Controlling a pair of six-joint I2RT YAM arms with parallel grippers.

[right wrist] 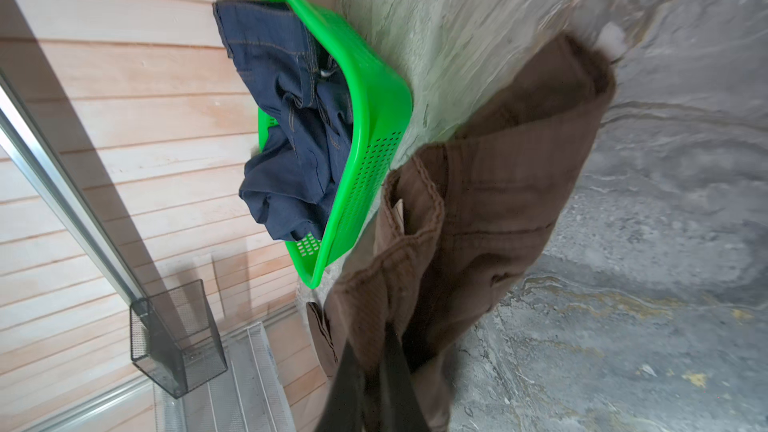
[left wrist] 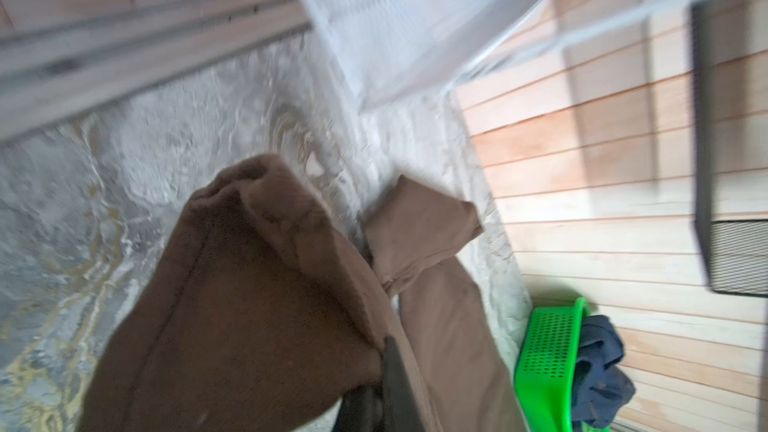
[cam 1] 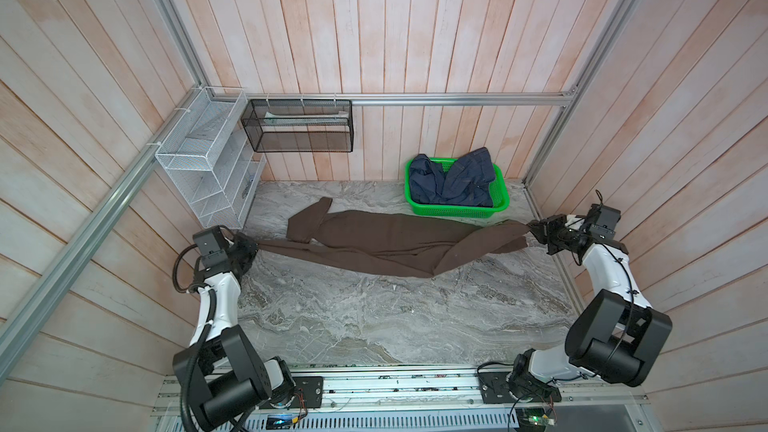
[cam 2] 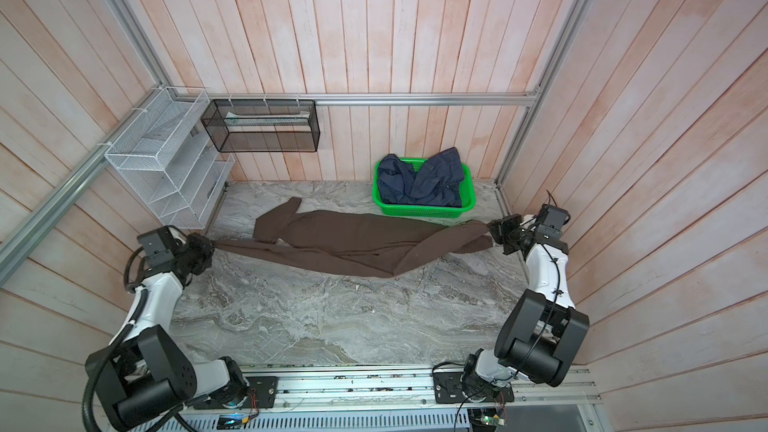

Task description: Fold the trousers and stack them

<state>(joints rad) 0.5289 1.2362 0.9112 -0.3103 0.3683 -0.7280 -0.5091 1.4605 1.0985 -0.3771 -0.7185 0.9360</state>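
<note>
The robot's two grippers should first pull the near leg toward the front marble (cam 1: 376,310) and spread it out flat, then fold, because the near leg lies bunched (cam 1: 372,260) against the far leg at the back.
The dark brown trousers (cam 1: 386,243) (cam 2: 353,243) hang stretched across the back half of the marble table, sagging in the middle onto the tabletop. My left gripper (cam 1: 253,248) (cam 2: 211,248) is shut on one leg end at the left edge. My right gripper (cam 1: 532,228) (cam 2: 492,230) is shut on the waistband end at the right edge. The other leg end (cam 1: 309,218) lies folded over at the back left. In the left wrist view brown cloth (left wrist: 249,305) bunches over the gripper (left wrist: 376,388). In the right wrist view the waistband (right wrist: 498,201) is pinched in the gripper (right wrist: 374,367).
A green basket (cam 1: 457,210) (cam 2: 424,210) holding a navy denim garment (cam 1: 453,180) stands at the back right, just behind the trousers. A white wire rack (cam 1: 208,168) and a black mesh basket (cam 1: 299,126) hang at the back left. Bare marble tabletop (cam 1: 374,317) fills the front.
</note>
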